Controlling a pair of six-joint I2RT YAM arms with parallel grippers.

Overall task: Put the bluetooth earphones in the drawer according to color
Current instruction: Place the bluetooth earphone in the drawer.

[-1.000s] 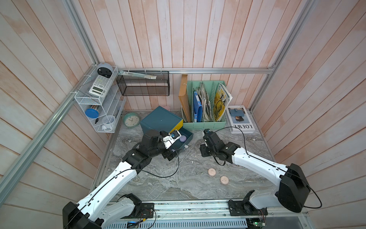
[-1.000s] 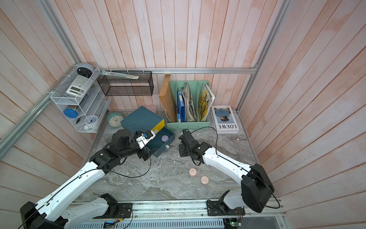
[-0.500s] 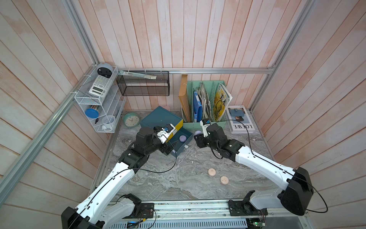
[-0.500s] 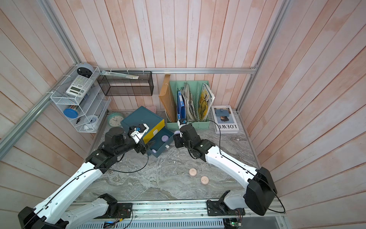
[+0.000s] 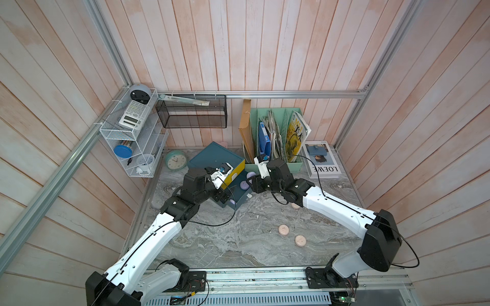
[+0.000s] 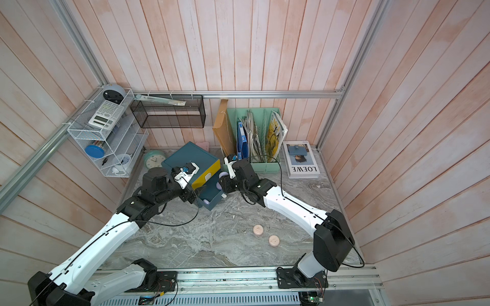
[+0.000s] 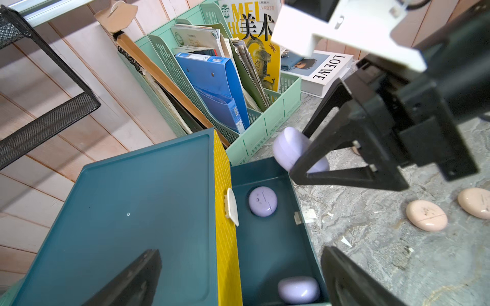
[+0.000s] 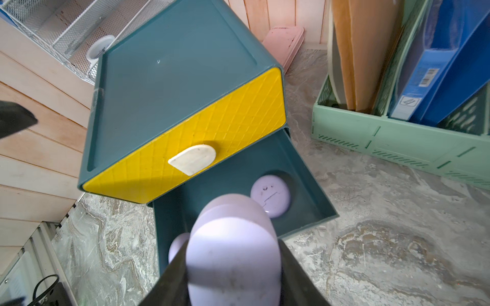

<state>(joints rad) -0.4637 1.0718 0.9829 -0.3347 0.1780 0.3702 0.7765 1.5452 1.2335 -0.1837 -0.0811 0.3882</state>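
Note:
There is free space beside the matching lilac earphones (image 7: 262, 201) in the open drawer (image 7: 268, 244). I should keep lowering the earphone in my right gripper inside and release it there.
The drawer (image 5: 212, 159) is a teal chest with a yellow top front (image 8: 201, 148); the teal drawer below it (image 7: 267, 246) is pulled out. Two lilac earphones lie in it (image 7: 263, 201) (image 7: 298, 289). My right gripper (image 8: 232, 246) is shut on a third lilac earphone (image 8: 233, 265) (image 5: 250, 174), just above the open drawer. My left gripper (image 7: 238, 280) stands open and empty over the chest's front. Two pale pink earphones (image 5: 283, 229) (image 5: 300, 240) lie on the marble table, and a third (image 5: 295, 205) peeks out under the right arm.
A mint-green file rack (image 5: 275, 137) stands right behind the right gripper, with a LOEWE book (image 5: 320, 159) beside it. A green clock (image 5: 175, 160), a white wire rack (image 5: 132, 135) and a black mesh basket (image 5: 192, 111) sit at the back left.
My right gripper has carried the lilac earphone from above the table to over the open drawer. The left gripper has drawn back a little from the drawer towards the chest.

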